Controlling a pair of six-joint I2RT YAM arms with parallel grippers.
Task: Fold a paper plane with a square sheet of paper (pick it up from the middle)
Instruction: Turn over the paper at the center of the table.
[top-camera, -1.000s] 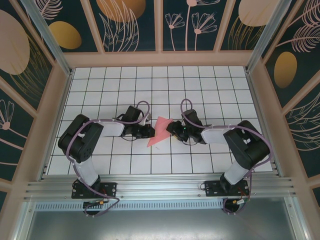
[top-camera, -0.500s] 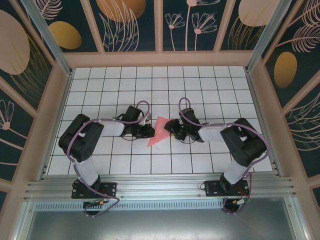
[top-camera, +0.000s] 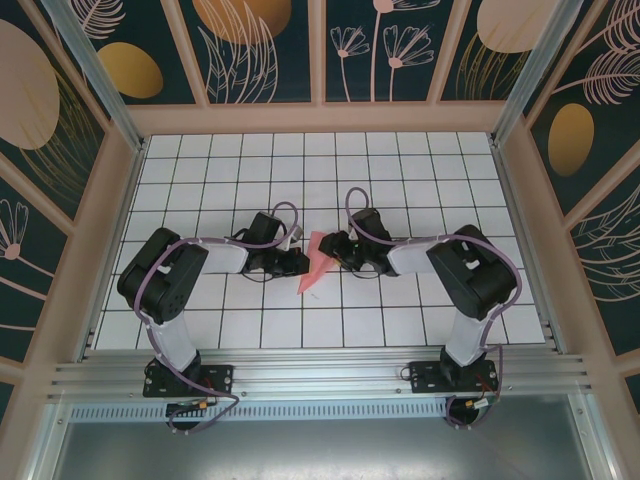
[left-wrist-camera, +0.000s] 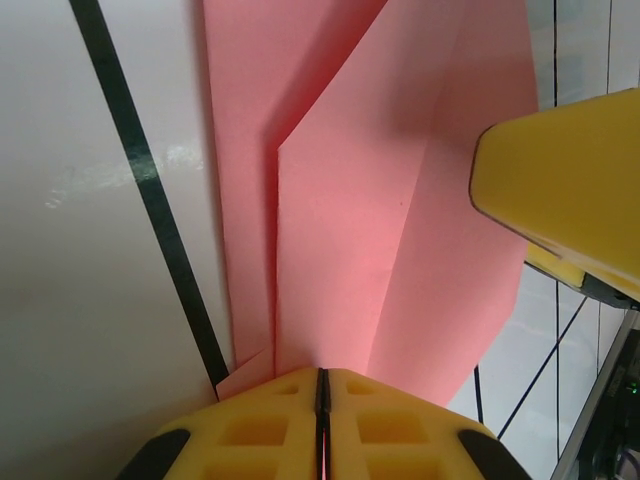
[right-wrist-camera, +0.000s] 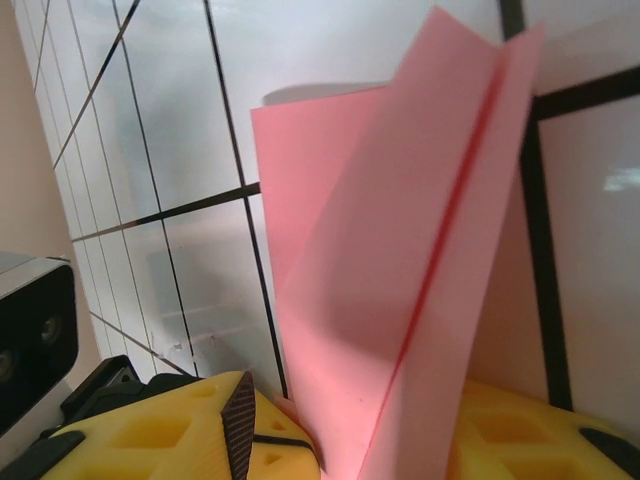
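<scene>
My left gripper is closed, and the paper's flat half (left-wrist-camera: 242, 160) is under the creased flap. My left gripper should open and move back before my right gripper turns the paper over.
The salmon-pink sheet of paper (top-camera: 313, 263) is folded into a slim, pointed, plane-like shape and lies on the white grid floor between the two arms. My left gripper (top-camera: 301, 262) is at its left edge. In the left wrist view the yellow jaws (left-wrist-camera: 322, 376) are shut, with the paper's (left-wrist-camera: 390, 200) layered edge pinched under them. My right gripper (top-camera: 336, 250) is at the paper's right side. Its yellow fingers (right-wrist-camera: 190, 440) stand apart, and a creased flap of the paper (right-wrist-camera: 400, 260) rises upright between them. The right gripper's fingertip (left-wrist-camera: 560, 190) shows over the paper in the left wrist view.
The floor is a white grid of tiles (top-camera: 420, 180) inside a walled enclosure, with a metal rail (top-camera: 320, 375) along the near edge. Both arm bases (top-camera: 185, 375) (top-camera: 450, 375) sit on that rail. Open tiles lie behind and beside the grippers.
My right gripper has slid left against the paper. The paper's right flap has lifted, so the paper looks narrower from above. The left gripper has stayed in place, shut.
</scene>
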